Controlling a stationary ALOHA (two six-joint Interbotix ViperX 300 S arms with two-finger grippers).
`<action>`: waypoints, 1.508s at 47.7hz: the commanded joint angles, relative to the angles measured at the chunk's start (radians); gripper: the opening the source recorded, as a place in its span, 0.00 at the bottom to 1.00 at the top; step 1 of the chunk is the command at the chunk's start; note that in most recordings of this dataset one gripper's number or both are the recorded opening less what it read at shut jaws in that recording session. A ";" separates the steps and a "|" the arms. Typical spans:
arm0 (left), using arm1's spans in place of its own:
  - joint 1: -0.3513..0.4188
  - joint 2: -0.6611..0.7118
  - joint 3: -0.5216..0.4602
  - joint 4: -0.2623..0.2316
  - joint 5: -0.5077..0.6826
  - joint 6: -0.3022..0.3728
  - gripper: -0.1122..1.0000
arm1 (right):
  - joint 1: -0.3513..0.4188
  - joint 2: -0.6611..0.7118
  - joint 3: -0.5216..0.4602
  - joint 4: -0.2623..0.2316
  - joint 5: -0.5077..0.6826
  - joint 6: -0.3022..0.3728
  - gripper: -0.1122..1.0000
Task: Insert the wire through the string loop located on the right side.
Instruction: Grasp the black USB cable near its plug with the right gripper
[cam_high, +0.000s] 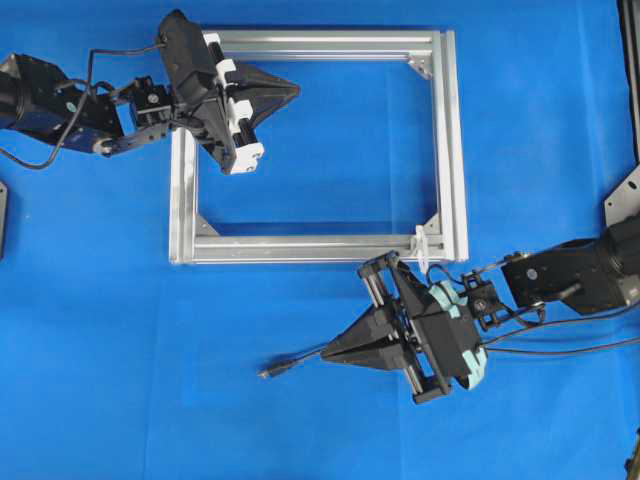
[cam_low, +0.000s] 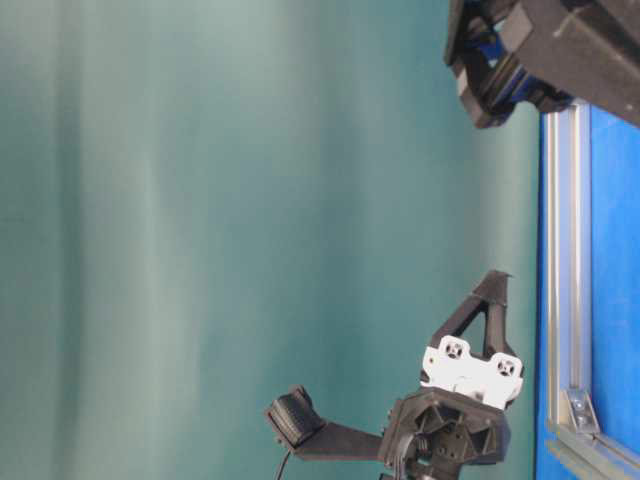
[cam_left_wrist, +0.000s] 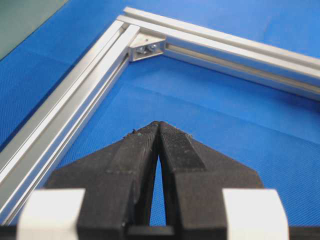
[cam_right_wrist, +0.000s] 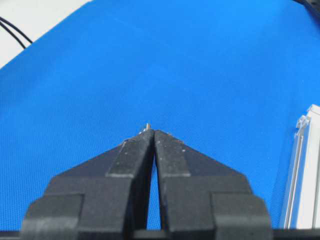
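Observation:
My right gripper isn't holding the cable (cam_high: 307, 355) yet; it should next grip it close behind the plug (cam_high: 267, 373), so the plug will keep pointing ahead when I carry it.
The wire (cam_high: 295, 362) is thin and black and ends in a small plug (cam_high: 266, 373) on the blue mat, left of my right gripper (cam_high: 326, 352). That gripper is shut with nothing in it, above the wire, and the plug's small metallic tip shows just past its closed fingertips (cam_right_wrist: 156, 134). The white string loop (cam_high: 422, 246) sits on the near bar of the silver frame (cam_high: 320, 247), close to its right corner, just above the right gripper's body. My left gripper (cam_high: 296, 90) is shut with nothing in it and hovers inside the frame's upper left area (cam_left_wrist: 159, 124).
The aluminium frame (cam_left_wrist: 145, 47) lies flat on the blue mat, with corner brackets inside it. One frame bar end (cam_right_wrist: 305, 175) shows at the right wrist view's edge. Thicker black cables (cam_high: 560, 350) trail from the right arm. Open mat lies left of the plug.

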 joint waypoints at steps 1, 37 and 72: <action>-0.006 -0.048 -0.015 0.020 0.002 0.002 0.10 | 0.009 -0.032 -0.014 0.003 -0.002 0.005 0.10; -0.006 -0.049 -0.012 0.023 0.003 0.005 0.10 | 0.008 -0.029 -0.028 0.020 0.032 0.061 0.59; -0.006 -0.048 -0.011 0.023 0.003 0.006 0.10 | 0.018 0.184 -0.106 0.109 0.028 0.078 0.92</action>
